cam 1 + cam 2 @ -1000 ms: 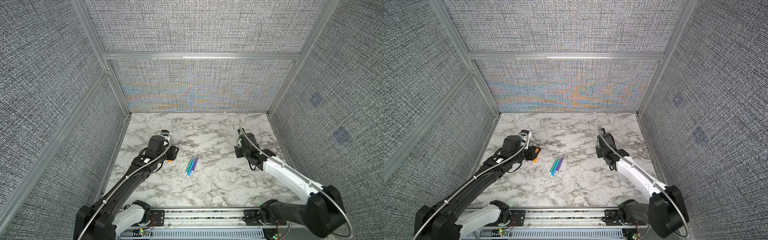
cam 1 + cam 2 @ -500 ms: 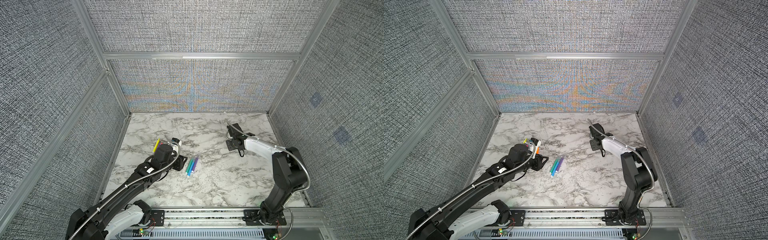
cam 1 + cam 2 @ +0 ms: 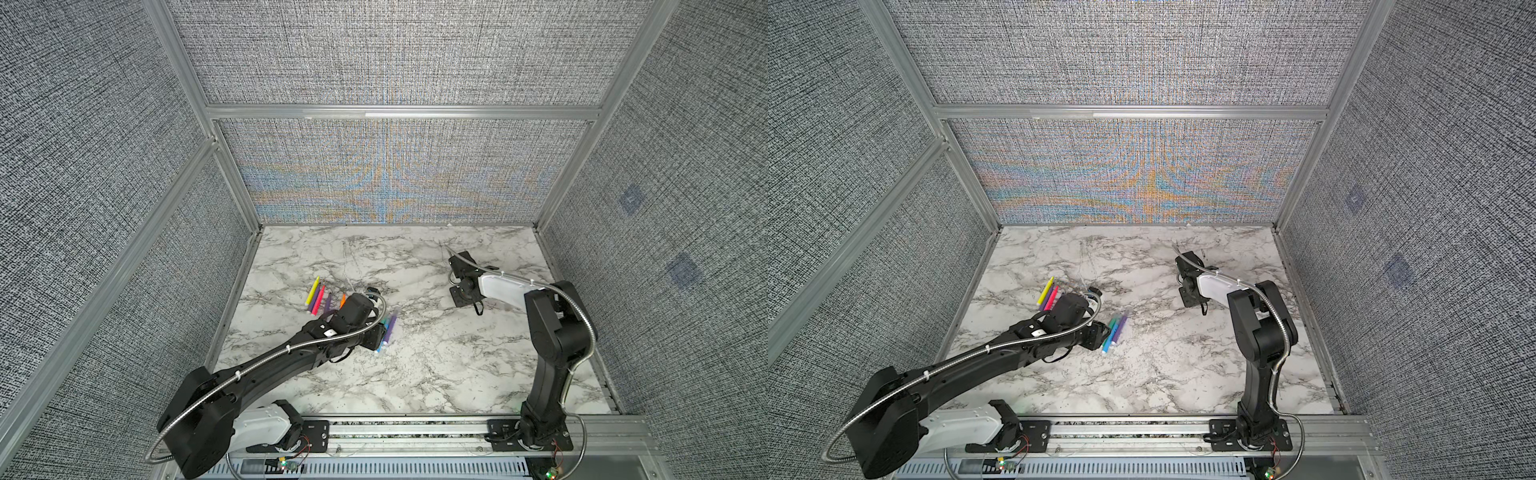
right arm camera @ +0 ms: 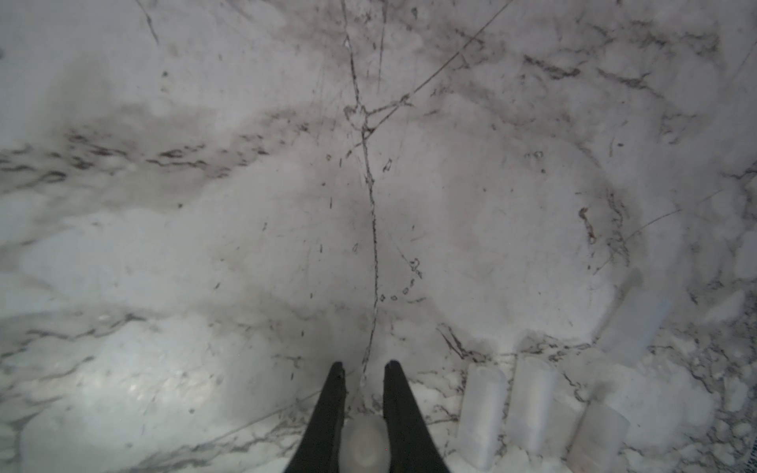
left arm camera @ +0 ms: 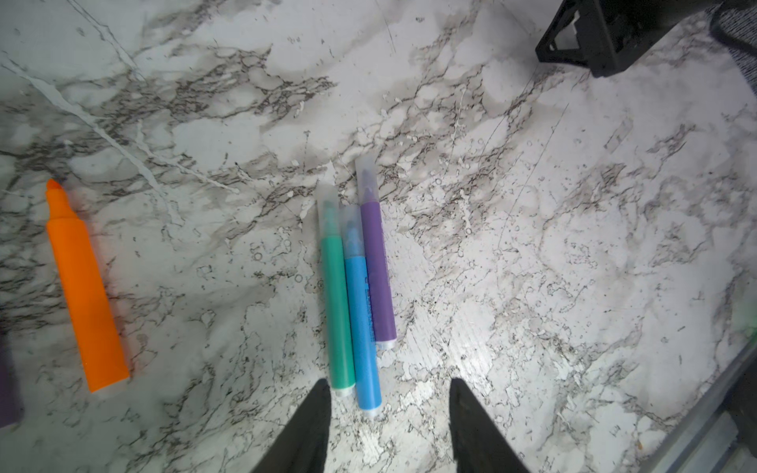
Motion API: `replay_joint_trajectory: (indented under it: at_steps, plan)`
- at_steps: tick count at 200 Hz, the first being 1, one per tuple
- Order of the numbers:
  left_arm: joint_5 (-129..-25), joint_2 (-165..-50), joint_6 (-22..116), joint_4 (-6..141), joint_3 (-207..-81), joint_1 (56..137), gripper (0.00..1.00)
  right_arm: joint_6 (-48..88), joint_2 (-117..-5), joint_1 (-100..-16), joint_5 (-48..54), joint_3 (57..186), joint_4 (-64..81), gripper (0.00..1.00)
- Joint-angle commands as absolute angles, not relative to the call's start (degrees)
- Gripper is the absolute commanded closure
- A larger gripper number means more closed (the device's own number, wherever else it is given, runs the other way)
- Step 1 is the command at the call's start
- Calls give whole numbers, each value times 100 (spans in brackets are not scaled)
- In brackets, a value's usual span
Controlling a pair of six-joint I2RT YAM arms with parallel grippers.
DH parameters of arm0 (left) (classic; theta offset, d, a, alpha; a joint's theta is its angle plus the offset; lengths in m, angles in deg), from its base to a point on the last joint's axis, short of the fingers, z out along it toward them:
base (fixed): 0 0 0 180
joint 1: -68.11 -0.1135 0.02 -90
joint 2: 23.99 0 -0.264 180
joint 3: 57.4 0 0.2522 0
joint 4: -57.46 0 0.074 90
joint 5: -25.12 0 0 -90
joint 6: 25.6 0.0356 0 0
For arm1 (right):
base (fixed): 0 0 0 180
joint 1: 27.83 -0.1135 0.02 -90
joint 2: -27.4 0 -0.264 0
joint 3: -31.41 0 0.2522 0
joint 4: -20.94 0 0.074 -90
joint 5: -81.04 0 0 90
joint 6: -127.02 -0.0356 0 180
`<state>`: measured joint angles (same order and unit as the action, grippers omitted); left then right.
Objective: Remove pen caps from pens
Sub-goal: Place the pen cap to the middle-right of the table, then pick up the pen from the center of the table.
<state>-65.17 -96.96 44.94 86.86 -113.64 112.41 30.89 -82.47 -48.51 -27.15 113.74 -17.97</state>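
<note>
The purple pen's outer side (image 5: pixel 389 272) is free, its length in line with my open fingers, so my left gripper keeps lowering and grips the purple pen's body (image 5: pixel 379 284).
Three capped pens, green (image 5: pixel 336 303), blue (image 5: pixel 362 319) and purple (image 5: pixel 377 266), lie side by side mid-table (image 3: pixel 386 332) (image 3: pixel 1115 332). Each carries a clear pen cap (image 5: pixel 327 204). My left gripper (image 5: pixel 389 385) hovers open over their white butt ends (image 3: pixel 374 338). An uncapped orange pen (image 5: pixel 84 295) lies apart from them. More uncapped pens, yellow (image 3: pixel 312 291) among them, lie further left. My right gripper (image 4: pixel 365 364) is shut on a clear pen cap (image 4: pixel 362 444), low over the marble at the right (image 3: pixel 464 296) (image 3: pixel 1190 297).
Several loose clear caps (image 4: pixel 481 413) (image 4: pixel 532 405) (image 4: pixel 598 434) lie on the marble table (image 3: pixel 436 374) beside the right gripper. Grey fabric walls with aluminium posts close in three sides. A metal rail (image 3: pixel 415 432) runs along the front edge.
My left arm left the orange pen with the uncapped pile and swung right to the three capped pens. My right arm folded upright and carried its gripper left and toward the back.
</note>
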Motion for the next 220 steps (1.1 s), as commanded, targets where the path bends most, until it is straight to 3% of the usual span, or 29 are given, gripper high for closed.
replay_joint_trajectory:
  at_steps: [1, 84, 220]
  plan:
    - [-6350, -10004, 4470, 8372, -11577, 11361, 52, 3043, -8196, -4857, -2852, 11330, -1764, 96]
    - [-5907, -11535, 4384, 8669, -12427, 11702, 52, 2990, -7542, -4899, -2845, 11135, -1708, 73]
    - [-5715, -12251, 4300, 8736, -12746, 11749, 52, 2957, -6492, -5009, -2591, 10830, -1647, 69]
